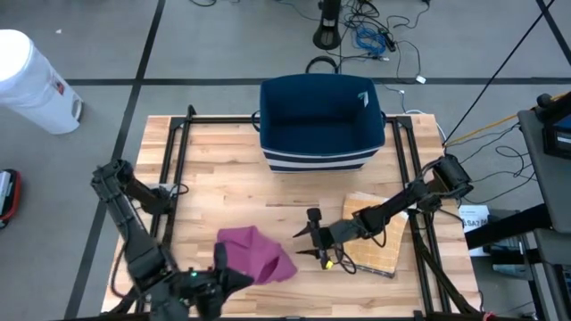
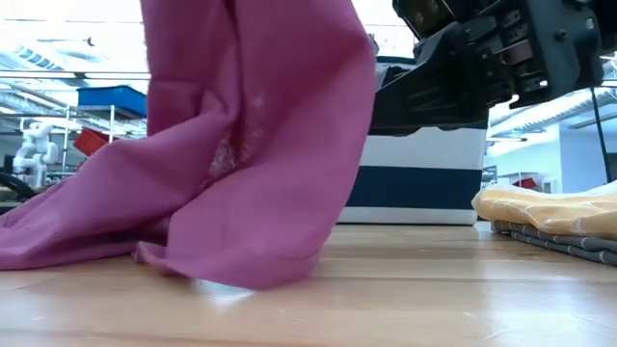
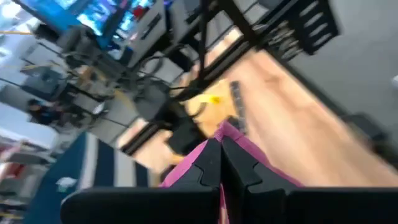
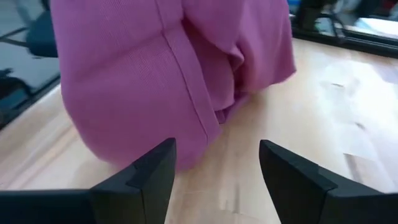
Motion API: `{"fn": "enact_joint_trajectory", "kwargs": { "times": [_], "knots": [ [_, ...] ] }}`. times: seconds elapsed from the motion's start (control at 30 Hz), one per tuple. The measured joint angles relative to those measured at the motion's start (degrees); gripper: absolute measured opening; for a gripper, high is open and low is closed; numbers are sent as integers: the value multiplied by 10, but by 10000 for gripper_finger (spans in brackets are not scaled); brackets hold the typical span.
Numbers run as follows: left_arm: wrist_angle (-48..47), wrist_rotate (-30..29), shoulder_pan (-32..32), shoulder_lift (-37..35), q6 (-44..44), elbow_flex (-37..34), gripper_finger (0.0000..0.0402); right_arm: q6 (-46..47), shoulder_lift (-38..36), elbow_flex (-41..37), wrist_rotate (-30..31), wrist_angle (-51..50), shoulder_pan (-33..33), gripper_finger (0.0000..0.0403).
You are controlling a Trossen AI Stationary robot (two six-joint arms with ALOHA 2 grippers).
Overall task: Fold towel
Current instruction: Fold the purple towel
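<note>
My grippers will have the magenta towel (image 1: 256, 255) sagging between them, still doubled over, when I lift its edge, since loose folds (image 4: 222, 93) overlap below my left gripper's hold.
The magenta towel (image 1: 257, 253) lies bunched near the table's near edge. In the low view it (image 2: 253, 145) rises out of the picture's top, while its lower folds (image 2: 222, 262) rest on the wood. My left gripper (image 1: 220, 266) is at the towel's near-left side, shut on it (image 3: 221, 163). My right gripper (image 1: 313, 242) hovers low just right of the towel, open. Its fingers (image 4: 217, 163) point at the cloth (image 4: 155, 74) without touching it. My left gripper pinches a raised edge of the towel (image 3: 231, 132) between its two shut fingers. It comes at the cloth from the table's near-left side. One layer or several, I cannot tell. The cloth hangs down from the hold, and its lower folds (image 2: 145, 246) lie on the table.
A dark blue basket (image 1: 321, 120) stands at the table's far middle. A stack of folded towels, tan on top (image 1: 379, 239) (image 2: 549, 214), lies under my right arm. Black frame rails (image 1: 174, 152) run along both sides of the table. A white bin (image 1: 31, 80) stands off the table.
</note>
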Motion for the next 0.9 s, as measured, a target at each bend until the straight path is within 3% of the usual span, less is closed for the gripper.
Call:
{"fn": "enact_joint_trajectory", "kwargs": {
  "times": [0.13,0.27,0.37,0.6,0.67,0.9],
  "knots": [
    [-54,7,-30,0,-121,9,0,-7,0,0,-47,1,-6,217],
    [-140,96,-32,1,-293,9,2,-7,0,0,-63,0,-12,217],
    [-176,157,-30,15,-375,9,25,-7,0,0,-63,-4,-16,217],
    [-273,180,-28,49,-493,8,131,5,0,0,-64,0,-27,217],
    [-306,188,-24,57,-527,8,157,10,0,0,-87,8,-30,217],
    [-326,201,-23,61,-547,8,191,16,0,0,-137,2,-35,217]
  ]
}}
